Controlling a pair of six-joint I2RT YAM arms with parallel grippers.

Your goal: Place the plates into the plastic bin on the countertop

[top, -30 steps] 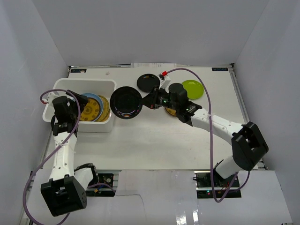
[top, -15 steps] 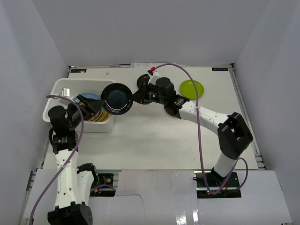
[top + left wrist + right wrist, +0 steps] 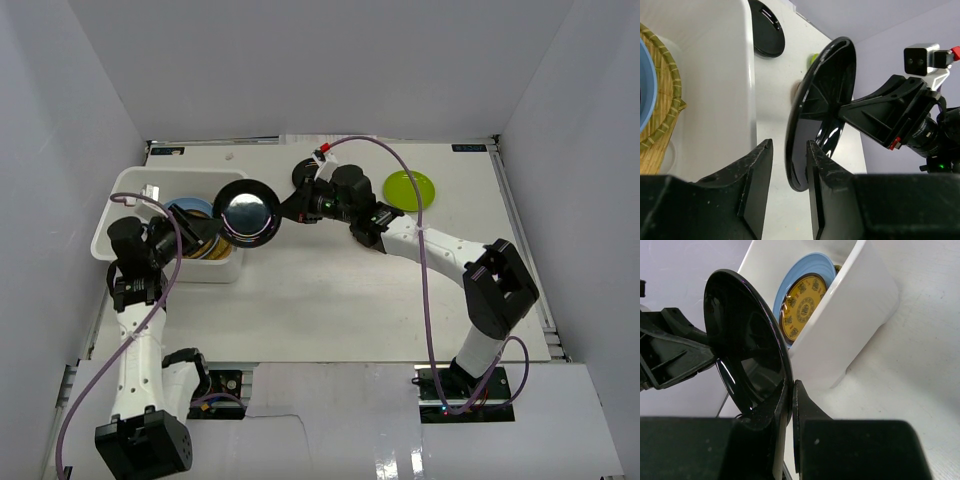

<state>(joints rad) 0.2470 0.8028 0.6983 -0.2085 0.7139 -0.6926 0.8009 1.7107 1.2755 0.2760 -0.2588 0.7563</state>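
The robot's right gripper is holding the black plate (image 3: 250, 213) short of the bin, so next the left gripper closes on the opposite rim (image 3: 217, 208) and brings the plate in.
A glossy black plate (image 3: 247, 212) (image 3: 745, 350) stands on edge in the air by the right end of the white plastic bin (image 3: 180, 172). My right gripper (image 3: 285, 210) (image 3: 791, 387) is shut on its rim. My left gripper (image 3: 208, 230) (image 3: 787, 150) straddles the opposite rim of this plate (image 3: 825, 100); its jaws are narrowed but open, a gap showing on one side. Inside the bin lie a light blue plate (image 3: 190, 208) (image 3: 805, 280), a yellow-brown patterned plate (image 3: 800, 310) and a woven bamboo tray (image 3: 660, 100).
A second black plate (image 3: 305, 175) (image 3: 767, 32) lies on the countertop (image 3: 330, 290) behind the right arm. A lime green plate (image 3: 410, 187) lies further right. Pale grey walls enclose the table. A purple cable loops over each arm.
My right arm carried the black plate left to the bin's right end. My left arm swung toward it and its jaws narrowed round the plate's rim.
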